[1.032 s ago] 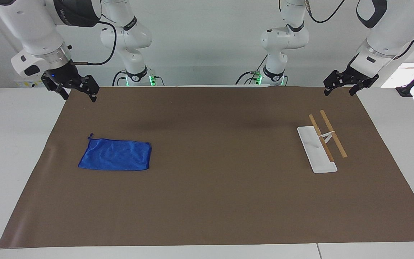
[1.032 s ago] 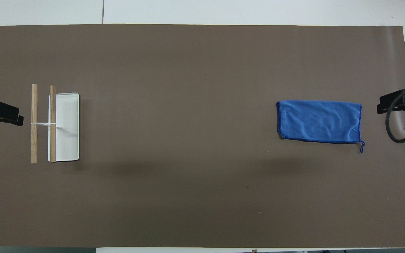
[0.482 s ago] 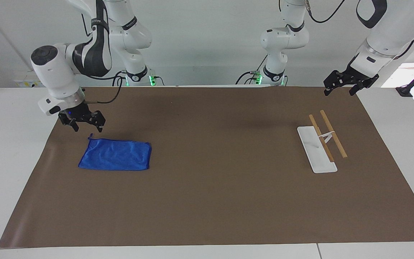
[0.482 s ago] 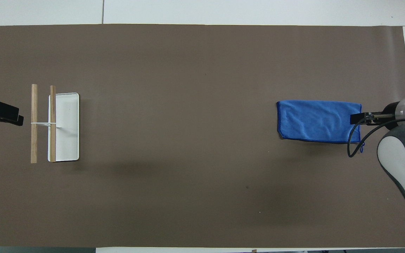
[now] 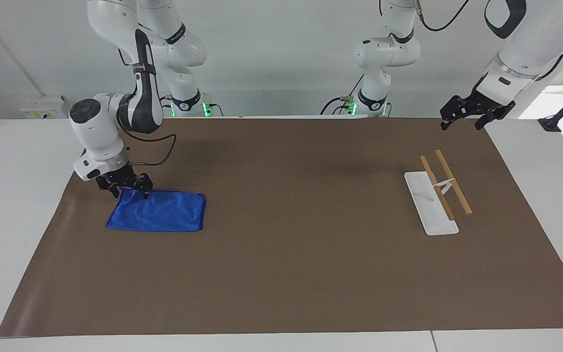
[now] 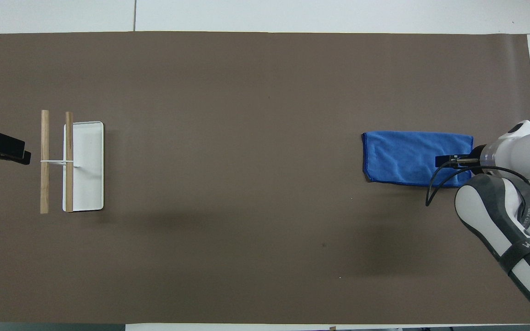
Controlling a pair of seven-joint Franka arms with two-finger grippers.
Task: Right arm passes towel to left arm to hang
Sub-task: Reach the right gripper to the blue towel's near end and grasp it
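The blue towel [image 6: 401, 157] is much wider than the gap [image 6: 57, 182] between the wooden bars, so it will lie over both bars when the robot hangs it.
The blue towel [image 5: 162, 212] [image 6: 405, 157] lies flat on the brown mat toward the right arm's end of the table. My right gripper [image 5: 130, 191] [image 6: 447, 161] is low over the towel's corner nearest the robots, fingers open and straddling that corner. Whether the fingers touch the cloth I cannot tell. In the overhead view this gripper hides only part of the towel's end. My left gripper [image 5: 460, 120] [image 6: 2, 151] waits open and holds nothing, in the air over the mat's edge at the left arm's end.
A hanging rack stands toward the left arm's end: a white base plate [image 5: 423, 203] [image 6: 88, 184] with two wooden bars [image 5: 452, 181] [image 6: 44, 161] on a thin white stand. The brown mat [image 5: 286, 244] covers most of the table.
The right arm swung down from over the mat's corner onto the towel's near corner, its gripper staying open. The towel, the rack and the left arm have not moved.
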